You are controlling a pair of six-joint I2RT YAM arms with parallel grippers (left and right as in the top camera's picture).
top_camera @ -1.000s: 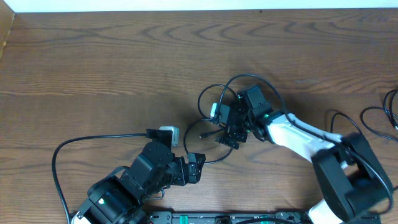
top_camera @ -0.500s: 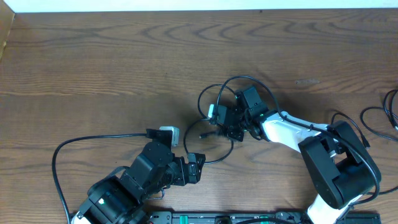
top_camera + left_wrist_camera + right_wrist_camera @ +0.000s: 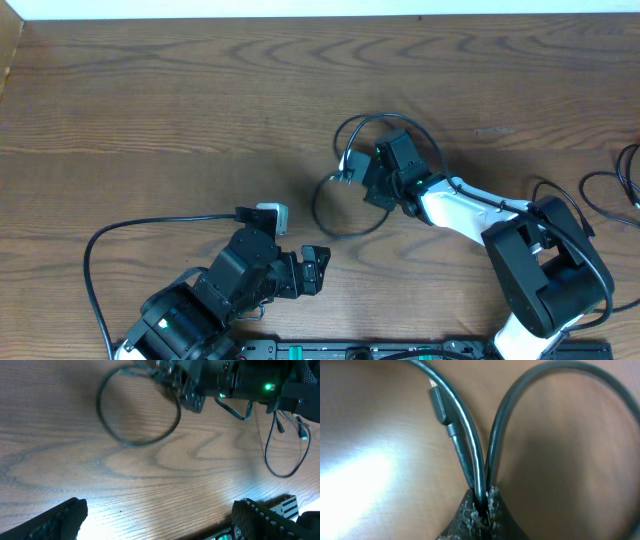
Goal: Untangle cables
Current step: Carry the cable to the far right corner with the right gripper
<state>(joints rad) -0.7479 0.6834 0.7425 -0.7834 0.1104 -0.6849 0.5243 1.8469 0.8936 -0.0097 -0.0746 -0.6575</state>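
The cable loop (image 3: 345,237) is clear of the other cords. I keep moving it toward those cords (image 3: 625,182) with my right gripper and let it go next to them.
The cables (image 3: 345,233) are thin black cords hanging in loops from my right gripper above the wooden table, just right of centre. My right gripper (image 3: 355,176) is shut on them where the loops meet. In the right wrist view two cable strands (image 3: 470,440) run side by side into the closed fingertips (image 3: 492,505). A small plug (image 3: 438,404) lies beside them. My left gripper (image 3: 290,240) stands open near the front edge, below and left of the loop, touching nothing. In the left wrist view the cable loop (image 3: 135,442) lies ahead of its wide-open fingers (image 3: 55,520).
More thin black cords (image 3: 612,182) lie at the table's right edge; they show in the left wrist view as cords (image 3: 272,462) with small plugs. The left arm's thick black wire (image 3: 120,228) arcs across the front left. The table's far edge (image 3: 300,17) runs along the top.
My right gripper has gone from open to shut on the cables. It has drawn the loop up and to the right, away from the left gripper. The left arm has not moved.
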